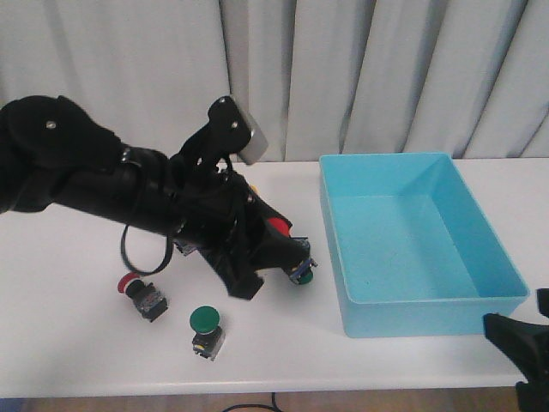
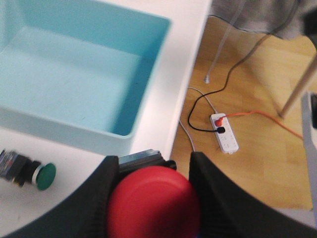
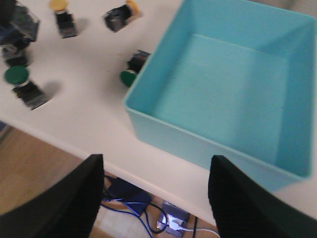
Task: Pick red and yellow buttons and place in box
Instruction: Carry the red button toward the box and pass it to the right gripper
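Observation:
The black body [image 2: 143,158] sticks out free past my left gripper's fingers, so my open right gripper should go on toward the red button [image 1: 279,226] before it closes on that body.
My left gripper [image 1: 273,256] is shut on a red button [image 1: 276,227] and holds it above the table, left of the turquoise box [image 1: 493,249]. In the left wrist view the red cap [image 2: 153,204] fills the gap between the two black fingers [image 2: 99,198], with the box [image 2: 74,124] beyond. A second red button [image 1: 129,282] lies on the table at the left. Two yellow buttons [image 3: 58,6] [image 3: 130,8] show in the right wrist view. My right gripper [image 3: 156,198] is open and empty at the table's front edge, near the box [image 3: 148,119].
A green button [image 1: 206,320] stands near the front edge. Another green button [image 1: 302,273] lies a little left of the box, also seen in the left wrist view [image 2: 44,176] and the right wrist view [image 3: 128,77]. A power strip [image 2: 224,133] and cables lie on the floor.

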You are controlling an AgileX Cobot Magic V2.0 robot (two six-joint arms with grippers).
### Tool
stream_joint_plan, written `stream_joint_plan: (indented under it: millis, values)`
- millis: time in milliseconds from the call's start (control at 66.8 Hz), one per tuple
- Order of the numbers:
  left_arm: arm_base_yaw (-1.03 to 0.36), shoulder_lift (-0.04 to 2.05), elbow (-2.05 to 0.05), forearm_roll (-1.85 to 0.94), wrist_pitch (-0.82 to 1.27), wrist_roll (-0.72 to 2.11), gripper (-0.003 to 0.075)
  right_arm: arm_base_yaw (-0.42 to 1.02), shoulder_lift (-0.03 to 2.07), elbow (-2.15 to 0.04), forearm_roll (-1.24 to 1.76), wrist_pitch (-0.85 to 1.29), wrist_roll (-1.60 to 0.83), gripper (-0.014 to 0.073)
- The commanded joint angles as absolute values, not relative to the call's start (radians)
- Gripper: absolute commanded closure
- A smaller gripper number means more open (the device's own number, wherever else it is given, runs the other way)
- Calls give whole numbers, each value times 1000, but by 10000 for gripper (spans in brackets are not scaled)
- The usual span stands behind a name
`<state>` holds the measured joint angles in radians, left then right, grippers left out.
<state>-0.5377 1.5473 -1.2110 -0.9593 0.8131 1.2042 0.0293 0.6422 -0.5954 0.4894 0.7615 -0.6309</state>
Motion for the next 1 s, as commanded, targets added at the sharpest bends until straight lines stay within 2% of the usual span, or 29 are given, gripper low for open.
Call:
stream_joint_plan:
  millis: [0,165,359,554,839,988]
  values:
    - [-539,1472,-1183,-1094,814,1413,591,25,742,-667,701,782,-911,155]
    - [-539,1470,-1171,-1115,916,1603,591,25,910,-714,932,871,-1329,154]
    - [-539,1470,-1171,-1110,976,1760,591,25,1051,-754,1132,941,-1691,133]
    - [-539,1470,-1171,-1112,996,1852,591,52,1118,-801,1177,951,-1773,50]
    - [-539,1470,-1171,-1128,1005,1850,591,335,1188,-838,1043,751,-1798,46]
    - [-539,1470,-1171,-1128,1010,1850,591,423,1234,-838,1035,643,-1798,46]
